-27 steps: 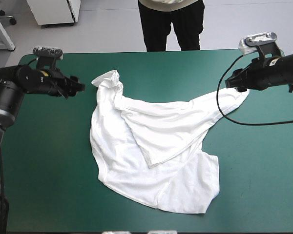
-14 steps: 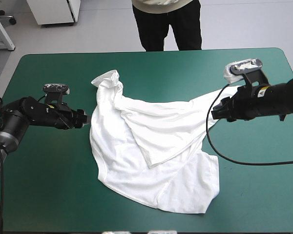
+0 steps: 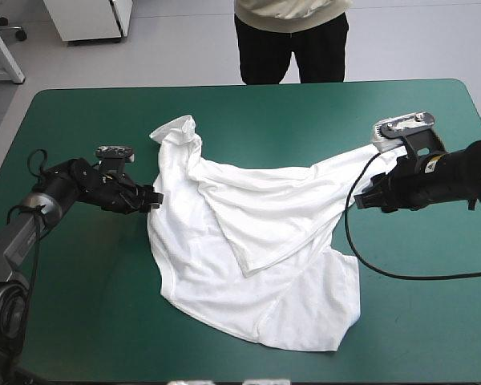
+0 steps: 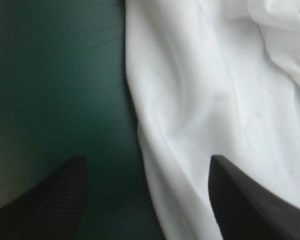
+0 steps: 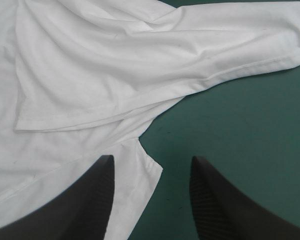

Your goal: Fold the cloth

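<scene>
My gripper will lift and spread the white T-shirt [image 3: 212, 269], which will open into a broad panel because the flap's free hem [image 3: 287, 255] lies across the T-shirt's body.
The white T-shirt [image 3: 248, 241] lies crumpled and partly spread across the middle of the teal-green table, one sleeve reaching toward the right. My left gripper [image 3: 154, 199] is low at the shirt's left edge. It is open, and the shirt's hem [image 4: 200, 100] runs between its fingers [image 4: 55, 200]. My right gripper [image 3: 357, 200] sits at the shirt's right side, below the stretched sleeve [image 5: 230, 55]. It is open too, with a corner of the shirt [image 5: 140, 175] lying between its fingers [image 5: 225, 200].
Bare teal-green cover [image 3: 80, 305] surrounds the shirt on the left, on the right and along the far edge. The shirt's lower hem ends short of the table's near edge.
Both arms have come down toward the shirt. The left gripper moved in to the shirt's left edge, the right one to its right side. The shirt has not moved.
</scene>
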You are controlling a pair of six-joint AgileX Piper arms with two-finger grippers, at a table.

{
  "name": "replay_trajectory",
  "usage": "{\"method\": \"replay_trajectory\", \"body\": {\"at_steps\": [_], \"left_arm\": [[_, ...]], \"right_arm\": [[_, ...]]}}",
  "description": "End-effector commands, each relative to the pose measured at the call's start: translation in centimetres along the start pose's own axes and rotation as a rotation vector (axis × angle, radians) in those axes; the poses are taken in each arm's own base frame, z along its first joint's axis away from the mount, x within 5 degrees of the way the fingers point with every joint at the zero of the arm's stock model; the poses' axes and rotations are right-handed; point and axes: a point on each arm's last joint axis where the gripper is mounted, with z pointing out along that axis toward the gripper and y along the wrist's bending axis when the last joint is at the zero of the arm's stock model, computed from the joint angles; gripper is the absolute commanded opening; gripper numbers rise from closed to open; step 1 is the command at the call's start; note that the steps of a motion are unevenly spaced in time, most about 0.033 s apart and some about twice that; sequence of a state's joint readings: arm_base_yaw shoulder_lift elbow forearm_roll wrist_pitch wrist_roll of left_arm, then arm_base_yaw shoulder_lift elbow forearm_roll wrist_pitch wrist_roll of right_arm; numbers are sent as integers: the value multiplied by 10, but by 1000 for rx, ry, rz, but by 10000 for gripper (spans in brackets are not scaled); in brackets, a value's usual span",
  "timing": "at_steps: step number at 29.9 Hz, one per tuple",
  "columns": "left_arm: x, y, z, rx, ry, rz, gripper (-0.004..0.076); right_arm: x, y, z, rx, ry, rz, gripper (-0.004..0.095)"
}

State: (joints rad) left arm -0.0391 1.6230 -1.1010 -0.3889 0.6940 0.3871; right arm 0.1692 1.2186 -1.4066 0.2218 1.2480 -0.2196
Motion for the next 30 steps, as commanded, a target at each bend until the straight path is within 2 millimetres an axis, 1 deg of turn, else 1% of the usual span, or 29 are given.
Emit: {"method": "replay_trajectory", "body": {"at_steps": [1,3,5,8,10,11,13,14,16,18,21,23,26,29,30], "left_arm": [[-14,-12,5,-1,-96,30,491],[-15,-14,18,-9,-87,57,489],[-13,-12,29,-10,-66,50,476],[-9,-10,40,-6,-17,50,403],[-7,-10,41,2,6,50,304],[-6,-11,42,5,11,51,235],[-6,-12,42,6,11,53,74],[-6,-12,42,13,14,45,7],[-6,-13,42,19,14,44,-10],[-6,-13,42,20,18,44,-9],[-4,-13,42,25,31,46,-9],[-4,-14,42,26,35,46,-9],[-4,-14,42,27,37,46,-9],[-4,-14,42,28,39,46,-9],[-3,-14,42,29,41,46,-9]], "right_arm": [[-2,2,-15,22,-68,-17,441],[-3,2,-15,24,-65,-17,441],[-3,1,-11,22,-53,-15,441],[-3,0,-6,16,-22,-12,441],[-2,0,-4,10,-16,-17,438],[-2,1,-4,6,-15,-25,430],[-2,1,-5,2,-20,-41,386],[-1,2,-7,-1,-25,-53,365],[0,3,-9,-3,-31,-72,330],[1,6,-11,-25,-39,-73,330],[13,12,-4,-60,-5,-78,330],[29,19,9,-78,59,-97,330],[59,27,34,-59,194,-119,330],[82,34,57,-26,284,-126,330],[86,37,63,-25,287,-124,335]]}}
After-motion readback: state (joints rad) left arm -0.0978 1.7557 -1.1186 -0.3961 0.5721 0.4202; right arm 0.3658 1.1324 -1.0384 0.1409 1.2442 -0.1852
